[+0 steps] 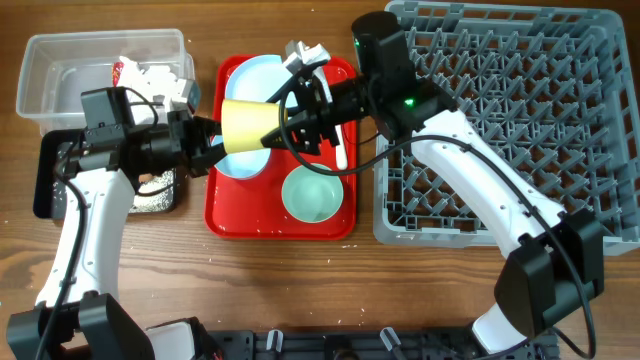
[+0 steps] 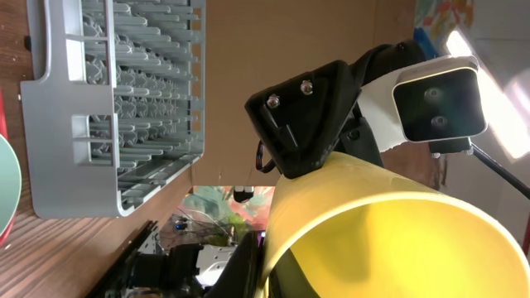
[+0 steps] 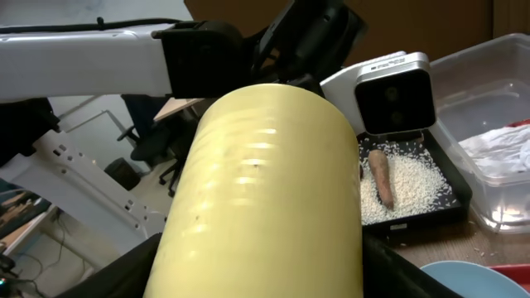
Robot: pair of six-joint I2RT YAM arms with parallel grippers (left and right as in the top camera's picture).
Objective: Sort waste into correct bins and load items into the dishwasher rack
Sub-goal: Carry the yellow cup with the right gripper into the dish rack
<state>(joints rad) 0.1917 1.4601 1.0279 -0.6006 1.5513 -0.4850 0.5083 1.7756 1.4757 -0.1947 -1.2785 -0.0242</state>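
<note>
Next, I open my left gripper, which still holds the yellow cup's rim (image 1: pixel 229 127), and move it away before my right gripper carries the cup into the grey dishwasher rack (image 1: pixel 412 206).
The small yellow cup (image 1: pixel 245 125) hangs on its side above the red tray, mouth to the left. My left gripper (image 1: pixel 212 140) is shut on its rim, which shows in the left wrist view (image 2: pixel 397 240). My right gripper (image 1: pixel 283 128) is shut round its body, a finger on each side in the right wrist view (image 3: pixel 265 207). Below lie a pale blue plate (image 1: pixel 255 75), a pale blue bowl (image 1: pixel 240 165), a mint-green bowl (image 1: pixel 312 195) and the white spoon (image 1: pixel 341 150). The grey dishwasher rack (image 1: pixel 520 100) is at the right.
The clear tub (image 1: pixel 60 60) at the far left holds the wrapper and napkins (image 1: pixel 150 75). The black tray (image 3: pixel 447 194) under my left arm holds rice (image 3: pixel 410 186) and the brown root piece (image 3: pixel 381 178). The red tray (image 1: pixel 225 215) sits between the bins and the rack.
</note>
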